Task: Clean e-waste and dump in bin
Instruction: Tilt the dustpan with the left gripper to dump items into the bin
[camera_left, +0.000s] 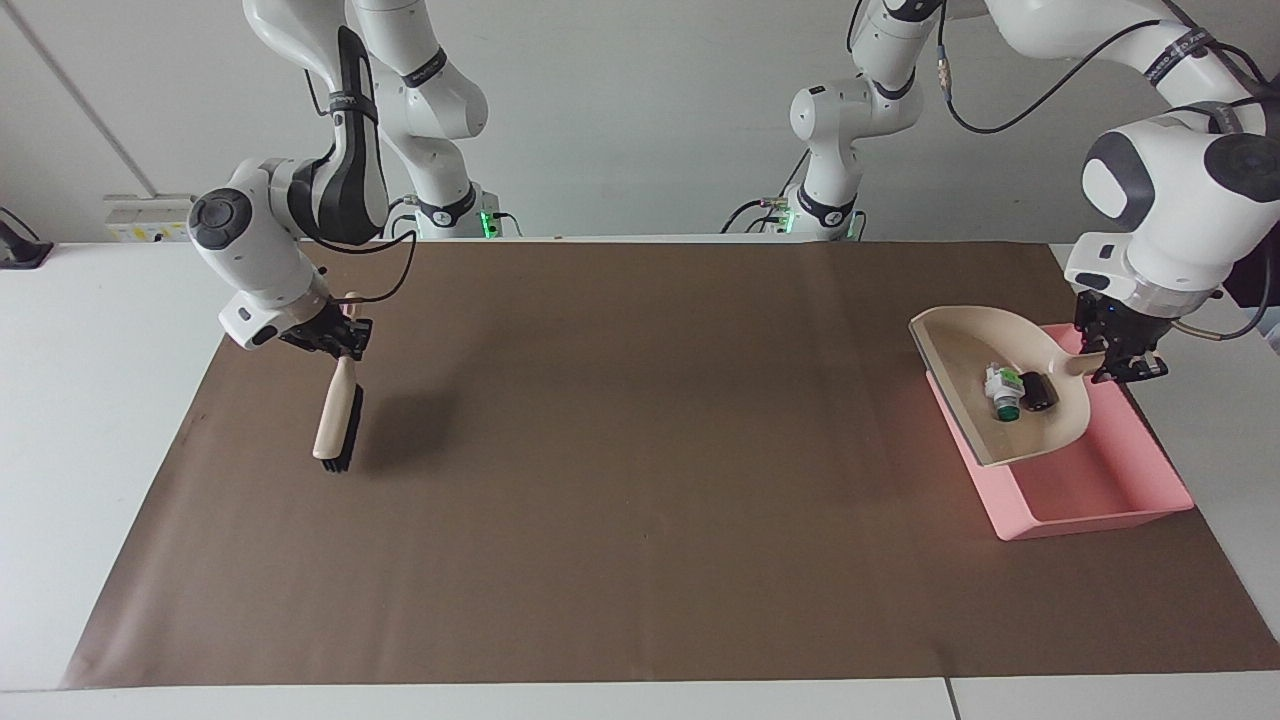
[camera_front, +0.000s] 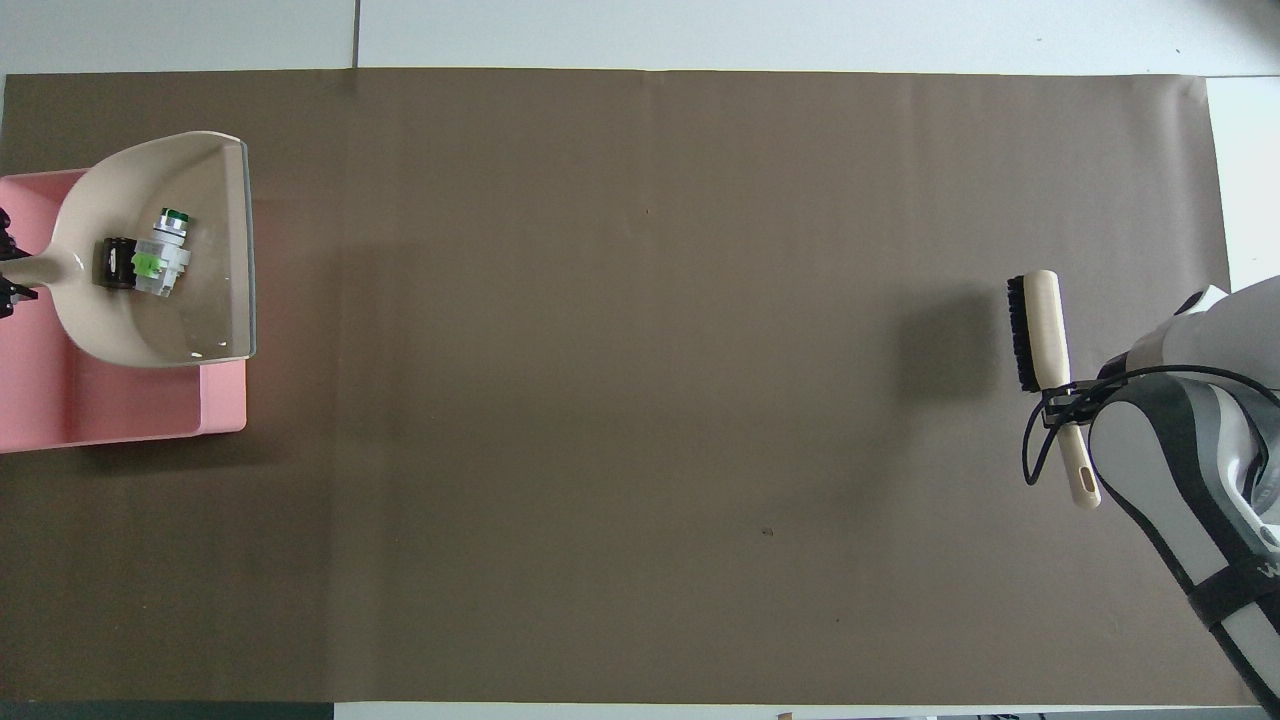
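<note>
The dustpan's open edge (camera_front: 250, 252) sticks out past the side of the pink bin, so my left gripper should pull the dustpan's edge back over the bin's inside (camera_front: 120, 402) and tip the e-waste in.
My left gripper (camera_left: 1115, 358) is shut on the handle of the beige dustpan (camera_left: 960, 350) and holds it in the air over the pink bin (camera_left: 1090, 520). The e-waste lies in the pan near its handle end: the white cylinder with a green end (camera_left: 1000, 386) and the dark block (camera_left: 1040, 390) beside it. In the overhead view the dustpan (camera_front: 170, 330) covers part of the bin (camera_front: 120, 410), with the cylinder (camera_front: 165, 265) and the block (camera_front: 115, 263) inside. My right gripper (camera_left: 338, 338) is shut on a brush (camera_left: 335, 420) held low over the mat.
A brown paper mat (camera_left: 640, 500) covers most of the white table. The brush (camera_front: 1040, 330) hangs over the mat toward the right arm's end of the table. The bin sits at the mat's edge toward the left arm's end.
</note>
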